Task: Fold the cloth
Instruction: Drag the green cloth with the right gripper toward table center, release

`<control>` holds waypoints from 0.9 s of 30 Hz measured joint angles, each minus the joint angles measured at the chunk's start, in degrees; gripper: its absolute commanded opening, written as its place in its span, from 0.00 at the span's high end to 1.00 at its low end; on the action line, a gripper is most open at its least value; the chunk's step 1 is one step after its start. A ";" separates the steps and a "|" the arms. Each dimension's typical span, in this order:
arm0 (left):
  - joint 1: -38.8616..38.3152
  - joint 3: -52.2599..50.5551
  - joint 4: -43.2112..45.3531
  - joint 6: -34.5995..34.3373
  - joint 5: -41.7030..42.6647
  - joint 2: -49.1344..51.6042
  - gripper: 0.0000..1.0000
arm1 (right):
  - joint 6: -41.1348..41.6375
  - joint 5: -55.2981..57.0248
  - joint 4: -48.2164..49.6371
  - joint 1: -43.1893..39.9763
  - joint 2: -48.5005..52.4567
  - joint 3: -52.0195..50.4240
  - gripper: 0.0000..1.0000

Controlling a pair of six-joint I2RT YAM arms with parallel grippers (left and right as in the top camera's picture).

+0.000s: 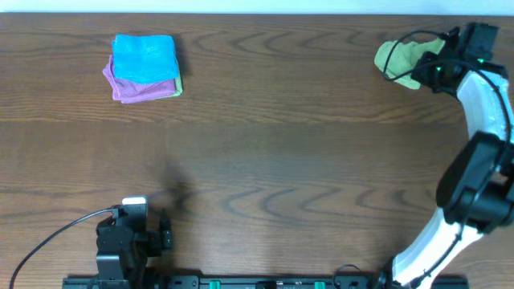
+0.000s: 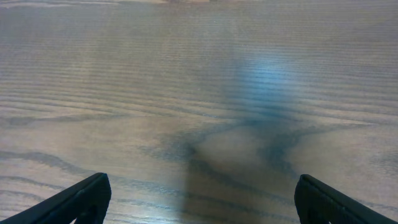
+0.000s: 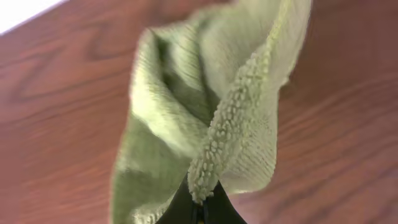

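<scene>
My right gripper has the lime-green cloth hanging (image 1: 405, 58) by its edge, and the table's middle (image 1: 281, 143) is open. It should now swing the cloth there and let go as the cloth spreads.
The lime-green cloth (image 1: 399, 59) is bunched up at the far right of the table, lifted off the wood. My right gripper (image 1: 434, 67) is shut on one edge of it. In the right wrist view the cloth (image 3: 205, 106) hangs in loose folds from my right gripper's closed fingertips (image 3: 200, 208). My left gripper (image 1: 165, 238) sits near the front left edge, far from the cloth. In the left wrist view my left gripper (image 2: 202, 199) is open and empty over bare wood.
A stack of folded cloths stands at the far left: a bright blue one (image 1: 144, 58) on top of a purple one (image 1: 132, 87), with a green edge showing at its right. A black cable (image 1: 56, 233) runs along the front left.
</scene>
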 measured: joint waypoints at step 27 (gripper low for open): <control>0.00 0.00 0.00 0.00 0.00 0.00 0.05 | -12.66 -4.76 -13.92 40.46 -21.97 0.20 0.99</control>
